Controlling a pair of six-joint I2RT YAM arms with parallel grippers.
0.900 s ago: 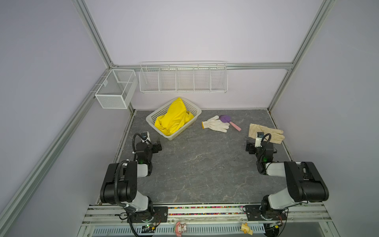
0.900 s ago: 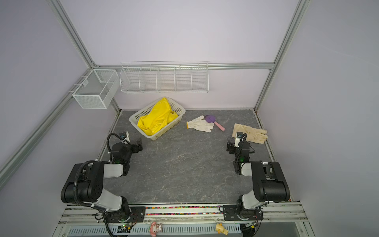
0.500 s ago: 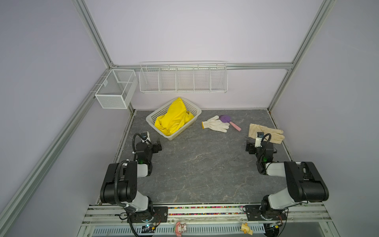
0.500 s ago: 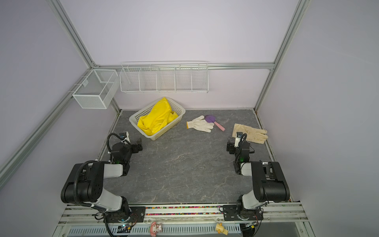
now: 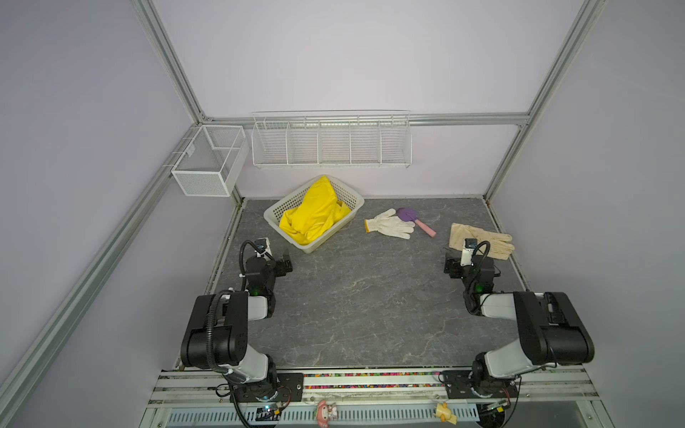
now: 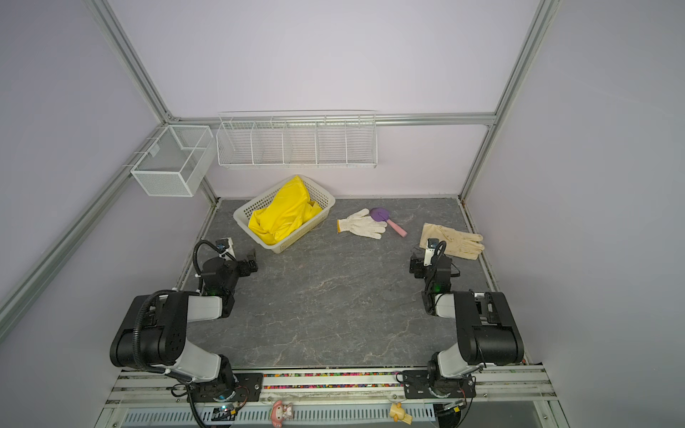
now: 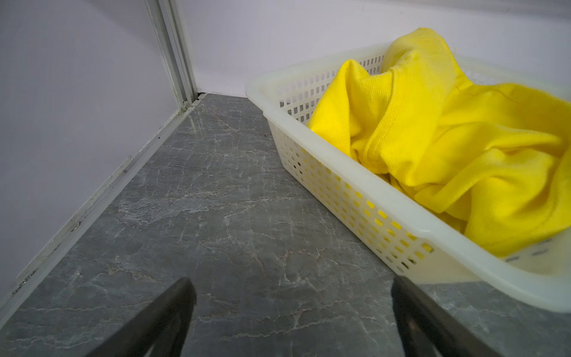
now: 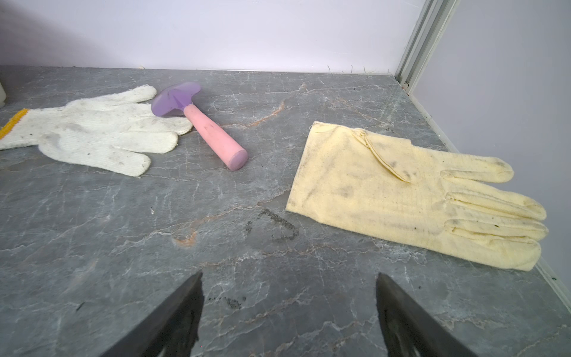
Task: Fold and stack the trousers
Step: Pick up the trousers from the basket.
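Note:
The robot's left gripper is low, and the white basket's near rim (image 5: 283,234) is between it and the trousers. Next, the left gripper goes up above that rim and comes down on their raised fold (image 5: 309,211).
The bright-yellow trousers (image 5: 315,212) (image 6: 283,214) (image 7: 448,136) lie crumpled in a white perforated basket (image 5: 276,211) (image 6: 244,214) (image 7: 355,191) at the back left of the grey table. My left gripper (image 5: 277,255) (image 6: 242,256) (image 7: 290,287) is held low above the table just in front of the basket's near corner, open and empty. My right gripper (image 5: 456,259) (image 6: 420,259) (image 8: 289,282) sits low at the right side, open and empty, in front of a cream glove (image 5: 482,241) (image 6: 454,240) (image 8: 417,194).
A white knit glove (image 5: 389,223) (image 6: 363,223) (image 8: 92,133) and a purple-and-pink toy shovel (image 5: 415,219) (image 6: 387,219) (image 8: 204,123) lie at the back middle. A wire rack (image 5: 331,140) and a mesh bin (image 5: 207,163) hang on the walls.

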